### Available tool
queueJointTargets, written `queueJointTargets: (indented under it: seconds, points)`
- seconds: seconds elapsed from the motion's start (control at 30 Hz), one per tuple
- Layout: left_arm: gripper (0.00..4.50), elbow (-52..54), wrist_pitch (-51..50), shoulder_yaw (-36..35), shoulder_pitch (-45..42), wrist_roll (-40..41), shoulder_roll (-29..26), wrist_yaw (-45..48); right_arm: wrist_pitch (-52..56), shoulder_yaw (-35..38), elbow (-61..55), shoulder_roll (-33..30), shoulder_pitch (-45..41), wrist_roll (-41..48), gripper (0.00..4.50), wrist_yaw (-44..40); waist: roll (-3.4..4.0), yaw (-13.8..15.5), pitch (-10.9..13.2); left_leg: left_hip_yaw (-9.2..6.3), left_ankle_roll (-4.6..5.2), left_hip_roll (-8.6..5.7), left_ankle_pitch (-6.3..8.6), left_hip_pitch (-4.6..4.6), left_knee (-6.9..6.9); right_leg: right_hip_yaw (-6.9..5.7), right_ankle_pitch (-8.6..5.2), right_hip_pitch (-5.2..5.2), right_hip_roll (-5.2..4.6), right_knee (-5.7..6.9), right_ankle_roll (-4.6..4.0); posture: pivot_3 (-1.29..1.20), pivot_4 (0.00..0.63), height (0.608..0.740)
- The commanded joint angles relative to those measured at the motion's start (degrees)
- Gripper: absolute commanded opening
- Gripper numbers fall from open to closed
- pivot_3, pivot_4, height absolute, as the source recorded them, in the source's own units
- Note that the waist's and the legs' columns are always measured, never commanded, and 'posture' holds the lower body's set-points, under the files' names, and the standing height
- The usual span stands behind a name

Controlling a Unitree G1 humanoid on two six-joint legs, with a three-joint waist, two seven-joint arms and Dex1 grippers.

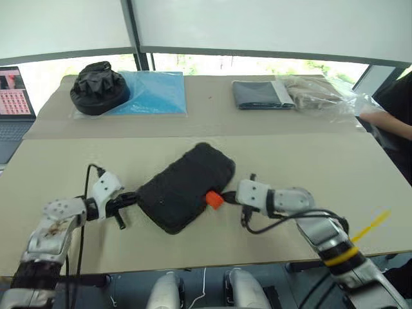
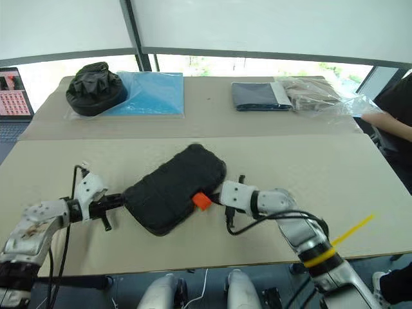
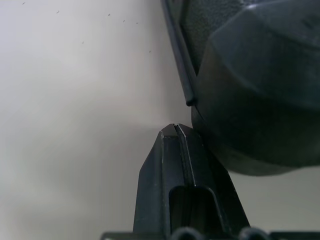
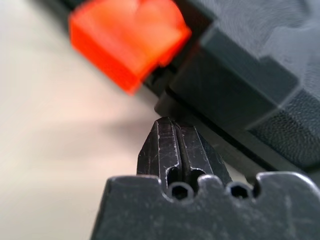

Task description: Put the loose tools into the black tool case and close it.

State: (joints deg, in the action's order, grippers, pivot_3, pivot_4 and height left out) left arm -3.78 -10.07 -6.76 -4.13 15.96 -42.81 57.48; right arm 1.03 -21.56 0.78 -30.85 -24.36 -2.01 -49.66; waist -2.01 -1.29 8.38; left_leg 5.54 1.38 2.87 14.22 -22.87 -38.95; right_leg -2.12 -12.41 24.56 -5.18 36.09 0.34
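The orange latch sticking out [image 1: 214, 199] means my left gripper should move off the case's corner and keep the lid [image 1: 170, 185] down before my right gripper pushes the latch shut.
The black tool case [image 1: 185, 185] lies shut and slanted on the near tan table, its orange latch [image 1: 214, 199] sticking out on the right edge. My left gripper [image 1: 132, 198] is shut, with its tip against the case's left corner [image 3: 235, 145]. From the other side my right gripper [image 1: 229, 195] is shut too, and its tip [image 4: 172, 131] rests at the case's edge just beside the orange latch [image 4: 127, 37]. Neither gripper holds anything. The loose tools are out of view.
On the far table a lumpy black fabric bag [image 1: 98, 88] sits on a blue sheet [image 1: 154, 92]. A folded dark grey cloth [image 1: 259, 94] and a clear plastic bag [image 1: 318, 95] lie at the back right. A laptop [image 1: 14, 103] stands far left, a person's arm [image 1: 389, 122] far right.
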Motion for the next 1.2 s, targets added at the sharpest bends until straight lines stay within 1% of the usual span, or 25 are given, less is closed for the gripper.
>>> queueJointTargets:
  seconds: [0.03,0.1,0.2,0.27,0.33,0.4,0.43,0.53,0.6,0.7,0.83,0.9,1.0,1.2]
  points:
    - [0.01,6.12,-1.37,-3.24,4.36,2.08,1.74,-3.56,-6.04,1.89,5.92,2.17,-5.11,-0.12,0.00,0.66,0.01,0.17,0.01,0.00,0.00,-0.01,0.00,-0.01,0.00,0.00,0.00,0.00,-0.01,0.00,0.00,0.00,0.150,0.740]
    - [0.01,8.75,-1.72,-4.73,5.70,3.43,2.62,-4.73,-7.51,2.32,8.04,2.06,-6.09,0.12,0.00,-0.29,0.01,0.32,0.01,0.01,-0.01,-0.01,-0.01,-0.01,0.00,0.00,0.01,0.00,-0.03,0.00,-0.01,0.00,0.150,0.740]
    - [0.01,10.92,-2.58,-7.94,5.99,6.03,2.74,-5.60,-6.83,3.91,7.75,0.32,-5.15,2.41,0.00,-3.00,0.00,0.63,0.03,-0.01,-0.02,-0.01,-0.01,-0.04,0.00,-0.01,0.01,0.00,-0.04,-0.01,-0.02,0.00,0.150,0.740]
    - [0.01,11.39,-5.20,-10.15,4.05,9.35,1.80,-5.11,-5.61,4.94,5.12,-1.51,-2.77,3.75,0.00,-4.55,0.00,1.06,0.03,-0.06,-0.04,-0.03,-0.03,-0.07,-0.01,-0.05,0.01,-0.01,-0.06,-0.01,-0.01,0.00,0.150,0.740]
    - [0.01,13.34,-10.22,-10.97,1.97,13.55,0.10,-3.55,-3.88,6.06,1.44,-3.29,0.07,5.36,0.00,-5.87,0.00,1.41,0.03,-0.12,-0.04,-0.04,-0.03,-0.06,-0.02,-0.10,0.01,-0.07,-0.08,-0.02,-0.01,0.00,0.150,0.740]
    - [0.01,14.97,-15.10,-9.57,-1.14,16.26,-2.08,-1.85,-0.76,7.57,-4.25,-5.13,3.50,7.80,0.00,-7.01,0.00,1.64,0.03,-0.13,-0.04,-0.06,-0.02,-0.08,-0.02,-0.12,0.01,-0.10,-0.10,-0.05,0.01,0.00,0.150,0.740]
    - [0.01,15.42,-16.53,-7.74,-3.21,16.32,-2.90,-1.13,1.37,8.42,-7.46,-5.93,5.00,9.23,0.00,-7.24,0.00,1.68,0.03,-0.14,-0.04,-0.07,-0.02,-0.07,-0.02,-0.12,0.00,-0.10,-0.09,-0.05,0.03,0.00,0.150,0.740]
    - [0.01,15.27,-18.36,-3.37,-7.60,14.70,-3.51,-0.68,6.21,9.71,-13.78,-6.58,6.95,11.38,0.00,-6.75,0.03,1.67,0.05,-0.12,-0.04,-0.09,-0.02,-0.05,-0.02,-0.08,-0.01,-0.13,-0.07,-0.06,0.05,0.00,0.150,0.740]
    - [0.01,13.31,-18.09,1.02,-11.97,12.14,-2.12,-0.98,9.29,10.13,-17.15,-6.49,7.37,12.04,0.00,-5.75,0.02,1.48,0.05,-0.10,-0.05,-0.09,-0.03,0.01,-0.02,-0.05,-0.01,-0.16,-0.02,-0.05,0.05,0.00,0.150,0.740]
    - [0.01,11.24,-17.64,4.52,-15.49,10.27,-0.63,-0.96,12.25,10.12,-19.93,-6.19,7.27,12.31,0.00,-4.89,0.02,1.45,0.05,-0.11,-0.08,-0.15,-0.05,0.01,-0.02,-0.06,-0.01,-0.17,0.06,-0.04,0.04,0.00,0.150,0.740]
    - [0.01,5.18,-14.23,12.84,-21.54,3.80,4.72,-1.97,14.38,9.79,-21.12,-5.13,5.64,12.30,0.00,-3.67,0.00,1.76,0.06,-0.11,-0.08,-0.19,-0.05,-0.04,-0.02,-0.06,-0.02,-0.15,0.08,-0.04,0.03,0.00,0.150,0.740]
    - [0.01,3.21,-13.38,13.73,-22.86,2.38,6.48,-2.51,13.96,9.03,-20.41,-4.87,5.54,11.47,0.00,-3.63,0.00,2.01,0.05,-0.10,-0.08,-0.24,-0.05,-0.06,-0.06,-0.08,-0.02,-0.19,0.06,-0.07,0.04,0.00,0.150,0.740]
    - [0.01,1.84,-12.95,14.15,-23.51,1.30,7.60,-2.57,13.34,8.18,-19.26,-4.35,5.26,10.46,0.00,-3.55,0.00,1.93,0.05,-0.12,-0.06,-0.28,-0.04,-0.06,-0.06,-0.08,-0.02,-0.21,0.01,-0.10,0.08,0.00,0.150,0.740]
    - [0.01,1.00,-12.03,14.56,-22.84,0.04,7.40,-1.81,11.82,6.98,-16.59,-3.44,4.94,8.55,0.00,-3.62,0.00,1.87,0.05,-0.16,-0.05,-0.26,-0.04,-0.02,-0.06,-0.06,-0.03,-0.22,0.03,-0.07,0.09,0.00,0.150,0.740]
